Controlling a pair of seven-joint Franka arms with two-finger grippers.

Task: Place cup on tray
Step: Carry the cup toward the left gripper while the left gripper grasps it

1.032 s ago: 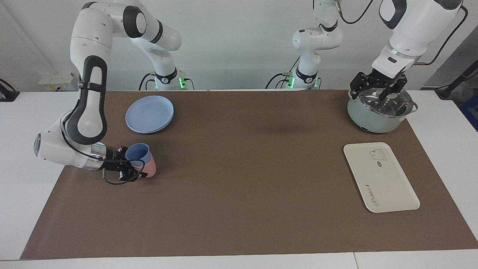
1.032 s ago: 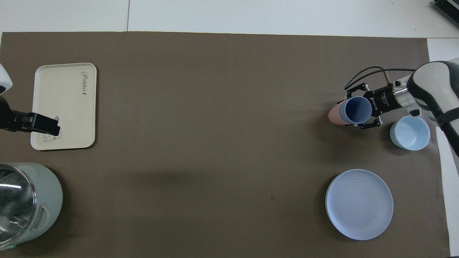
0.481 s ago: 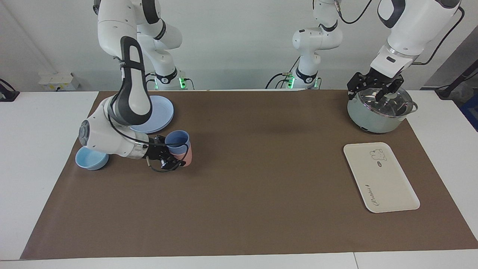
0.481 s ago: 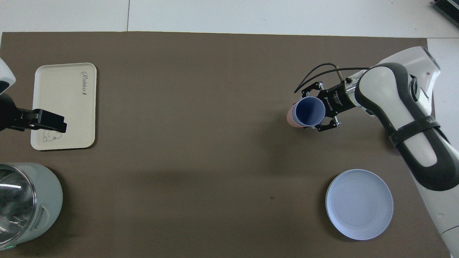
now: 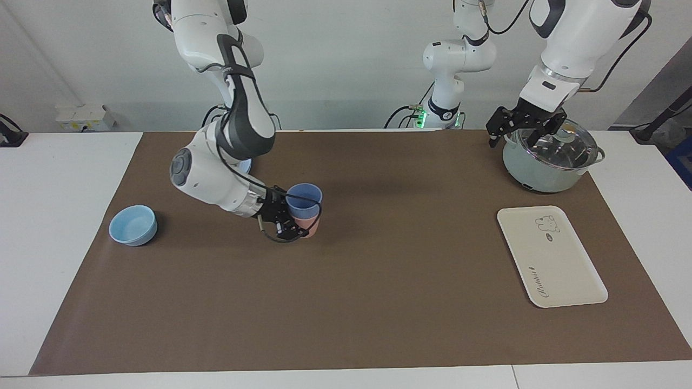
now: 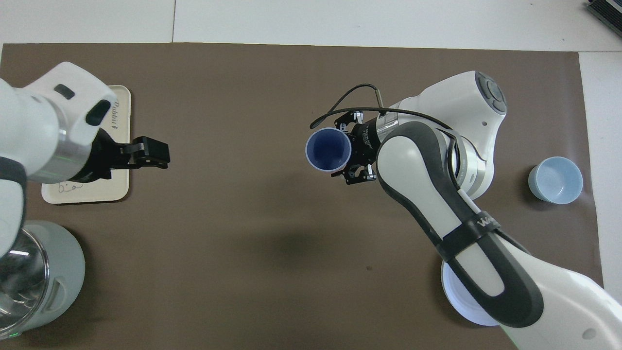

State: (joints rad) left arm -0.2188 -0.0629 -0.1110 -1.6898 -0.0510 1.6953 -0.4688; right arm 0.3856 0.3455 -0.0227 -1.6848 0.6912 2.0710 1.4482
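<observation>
The periwinkle-blue cup is nested in the pink cup (image 5: 308,223), so the robot's right gripper should stay still while its left gripper draws the periwinkle-blue cup out (image 5: 305,194).
The periwinkle-blue cup (image 5: 304,199) sits nested inside a pink cup (image 5: 311,226). My right gripper (image 5: 297,219) is shut on this stack and holds it upright, low over the middle of the mat. In the overhead view the cup (image 6: 328,149) hides the pink one, and the right gripper (image 6: 341,148) grips it from the side. The cream tray (image 5: 549,256) lies toward the left arm's end of the table; in the overhead view the tray (image 6: 97,193) is partly covered by my left arm. My left gripper (image 5: 521,129) hangs open high up near the tray's inner edge, empty.
A grey-green pot with a glass lid (image 5: 546,162) stands nearer to the robots than the tray. A light-blue bowl (image 5: 133,225) sits at the right arm's end of the mat. A round blue plate (image 6: 461,304) is mostly hidden by the right arm.
My right gripper has carried the stacked cups from beside the bowl toward the middle of the mat. My left gripper has shifted a little toward the table's middle.
</observation>
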